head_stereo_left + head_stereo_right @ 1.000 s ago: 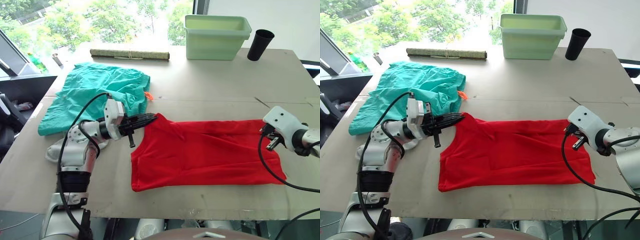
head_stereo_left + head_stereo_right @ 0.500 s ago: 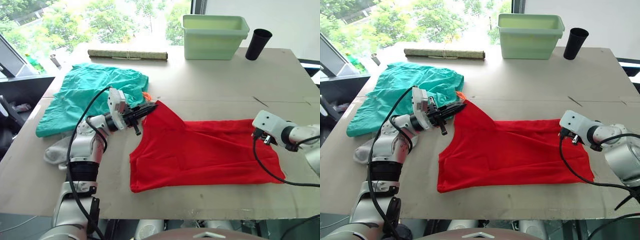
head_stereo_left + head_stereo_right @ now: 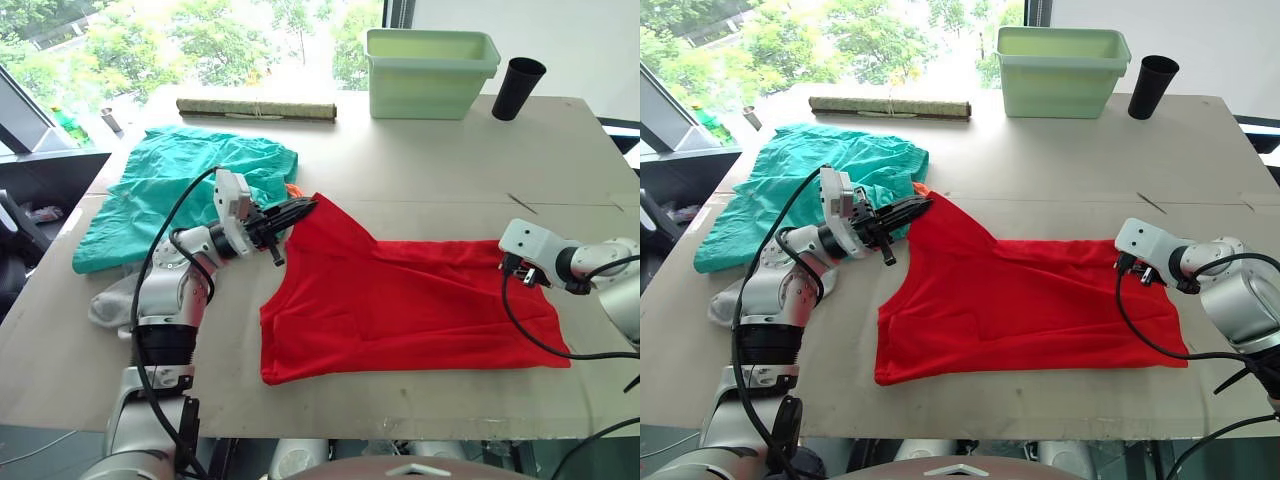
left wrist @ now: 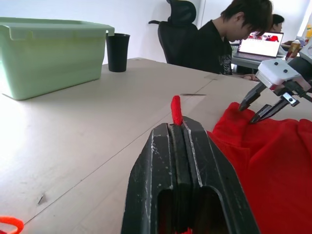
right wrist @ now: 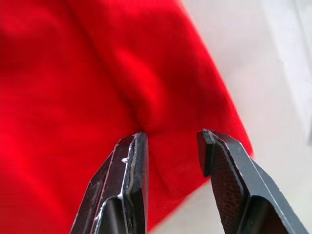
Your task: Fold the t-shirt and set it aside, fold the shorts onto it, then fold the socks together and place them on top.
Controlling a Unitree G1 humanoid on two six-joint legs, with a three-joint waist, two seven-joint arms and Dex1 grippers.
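Note:
My gripper is about to fold the t-shirt's far edge (image 3: 435,243) inward. The sleeve (image 3: 326,222) sticks out past that edge, so I expect the sleeve to follow over and lie flat.
The red t-shirt (image 3: 410,300) lies spread across the middle of the table. My left gripper (image 3: 305,208) is shut on its rear left corner and holds that corner a little above the table; a red tip of cloth pokes out past the closed fingers (image 4: 168,146). My right gripper (image 5: 173,136) is open at the shirt's rear right corner, one finger touching a crease in the fabric. The teal-green shorts (image 3: 190,185) lie crumpled at the back left, their orange cord (image 3: 295,190) beside my left gripper. A pale sock (image 3: 110,300) shows behind my left arm.
A pale green bin (image 3: 430,70) and a black cup (image 3: 520,88) stand at the table's far edge, with a long rolled mat (image 3: 258,108) to their left. A person (image 4: 229,39) sits at a laptop beyond the table's right side.
My left gripper has lifted the shirt's rear left corner up and toward the back. My right gripper has shifted left onto the rear right corner.

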